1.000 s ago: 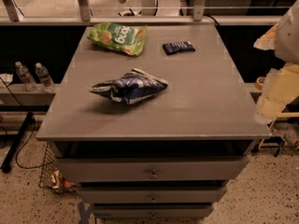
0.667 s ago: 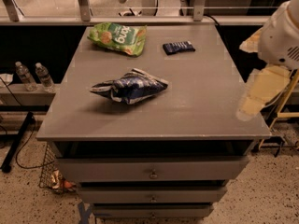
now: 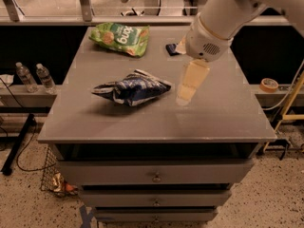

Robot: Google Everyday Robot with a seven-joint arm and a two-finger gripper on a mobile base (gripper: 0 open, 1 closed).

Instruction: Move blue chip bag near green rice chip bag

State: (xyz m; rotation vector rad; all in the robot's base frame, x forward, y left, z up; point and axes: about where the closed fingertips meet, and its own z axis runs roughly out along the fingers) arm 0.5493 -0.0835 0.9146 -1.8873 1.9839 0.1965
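Note:
The blue chip bag (image 3: 131, 89) is standing puffed up in peaked creases (image 3: 142, 77), so it will stay spread out sideways when I pick it up near one end.
The blue chip bag (image 3: 133, 88), dark blue and white and wrinkly, lies on its side near the middle of the grey cabinet top (image 3: 223, 113). The green rice chip bag (image 3: 121, 38) lies at the far left corner of the top. My gripper (image 3: 185, 96), pale yellow, hangs down from the white arm (image 3: 216, 23) just right of the blue bag, above the top and apart from the bag. It holds nothing that I can see.
A small flat dark blue packet (image 3: 171, 49) lies at the back, partly hidden by the arm. Two water bottles (image 3: 35, 77) stand on a low shelf to the left. A tape roll (image 3: 269, 84) lies on the right shelf. Drawers (image 3: 154, 175) are below the top.
The arm has swung in from the right edge of the cabinet to over the middle, bringing the gripper close beside the blue bag. The bags have not moved.

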